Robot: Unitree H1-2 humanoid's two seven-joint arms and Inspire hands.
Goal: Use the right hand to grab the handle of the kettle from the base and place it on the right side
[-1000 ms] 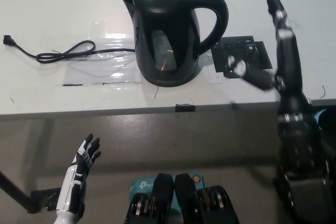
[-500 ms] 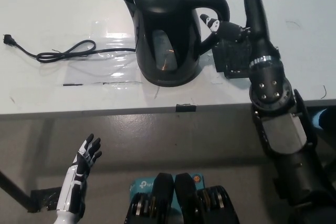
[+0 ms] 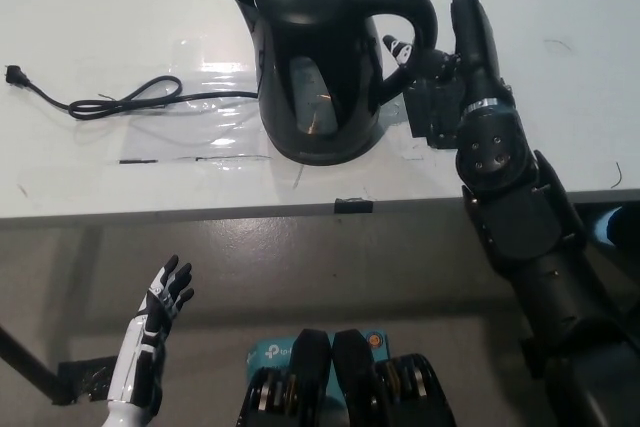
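The power cord (image 3: 236, 95) runs in at the kettle's bottom, so I expect the base (image 3: 318, 157) to stay behind with the cord when I lift the kettle.
A black kettle (image 3: 320, 57) stands on its base on the white table (image 3: 120, 7), its looped handle (image 3: 415, 22) pointing right. My black right hand (image 3: 455, 42) is open just right of the handle, with one finger reaching into the loop and the others stretched up past it. It does not grip the handle. My white left hand (image 3: 160, 312) rests open at the lower left, below the table's edge.
A black power cord (image 3: 120, 102) runs left from the kettle's base to a plug (image 3: 15, 75). A black square patch (image 3: 440, 112) lies on the table right of the kettle, partly under my right arm. Clear tape shines on the tabletop left of the kettle.
My right arm has swung left from the table's right edge to the kettle's handle. The kettle and my left hand have stayed in place.
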